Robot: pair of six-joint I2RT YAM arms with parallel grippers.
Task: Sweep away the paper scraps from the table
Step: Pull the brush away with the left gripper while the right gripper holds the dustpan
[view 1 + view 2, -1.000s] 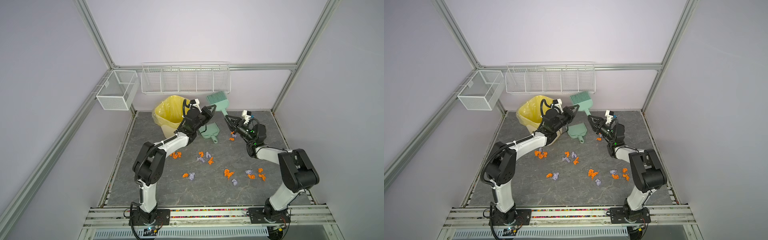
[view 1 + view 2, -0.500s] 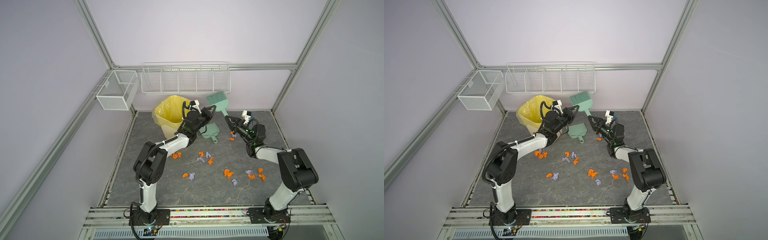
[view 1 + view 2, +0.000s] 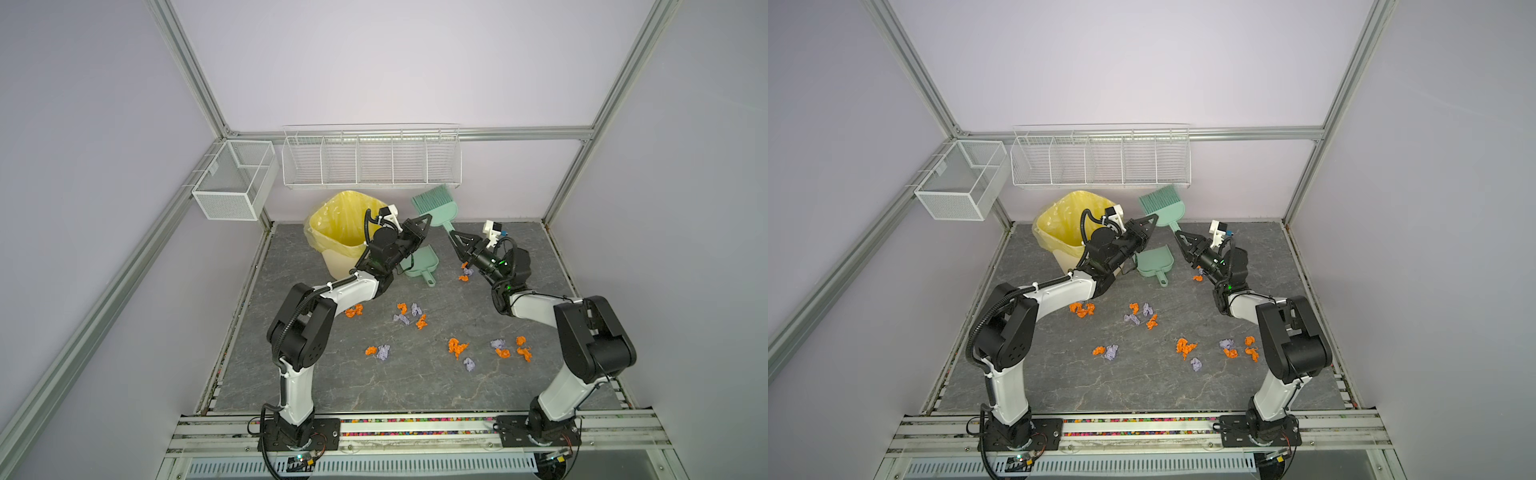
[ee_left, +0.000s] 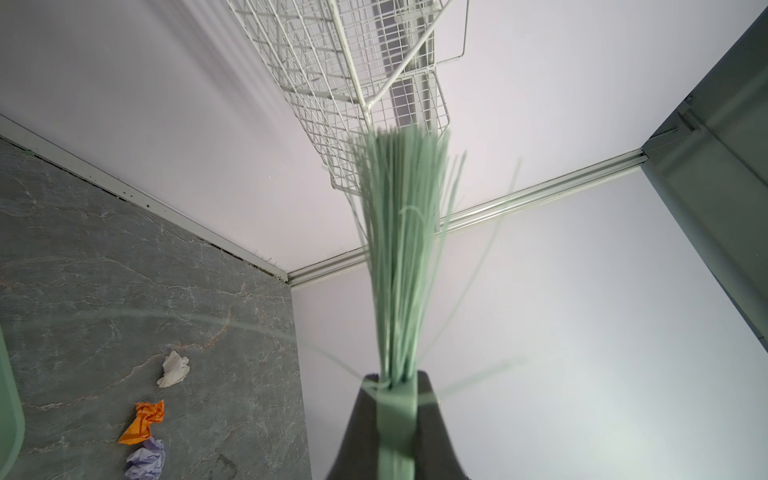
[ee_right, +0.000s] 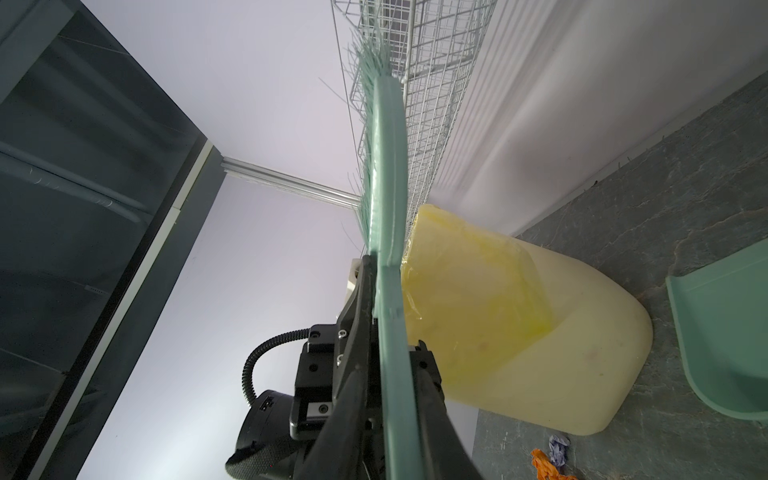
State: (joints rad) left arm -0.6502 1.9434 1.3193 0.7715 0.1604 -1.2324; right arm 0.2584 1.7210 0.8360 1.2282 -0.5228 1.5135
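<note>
The brush's head [image 3: 442, 211] is clamped in my left gripper while my right gripper holds the brush's handle. Next, my left gripper opens and takes the dustpan's handle [image 3: 430, 280] before I sweep.
Several paper scraps, orange [image 3: 456, 347] and lavender [image 3: 402, 319], lie scattered over the table [image 3: 415, 386] in both top views [image 3: 1185, 347]. The mint-green brush [image 3: 436, 203] is held in the air at the back, bristles up under the wire rack. My left gripper [image 3: 428, 218] [image 3: 1154, 218] is shut on the brush's head block [image 4: 397, 409], just below the bristles [image 4: 403, 249]. My right gripper [image 3: 452, 235] [image 5: 390, 386] is shut on the brush's handle [image 5: 395, 332]. A few more scraps [image 3: 464, 274] lie under my right wrist.
The mint-green dustpan [image 3: 419, 266] lies on the table beside the yellow-lined bin [image 3: 332, 232]. A white wire rack [image 3: 370, 158] hangs on the back wall right above the bristles. A mesh basket [image 3: 232, 183] hangs at the back left. Aluminium posts frame the table.
Both arms and the brush stand almost where they were. My right gripper has shifted only slightly at the handle.
</note>
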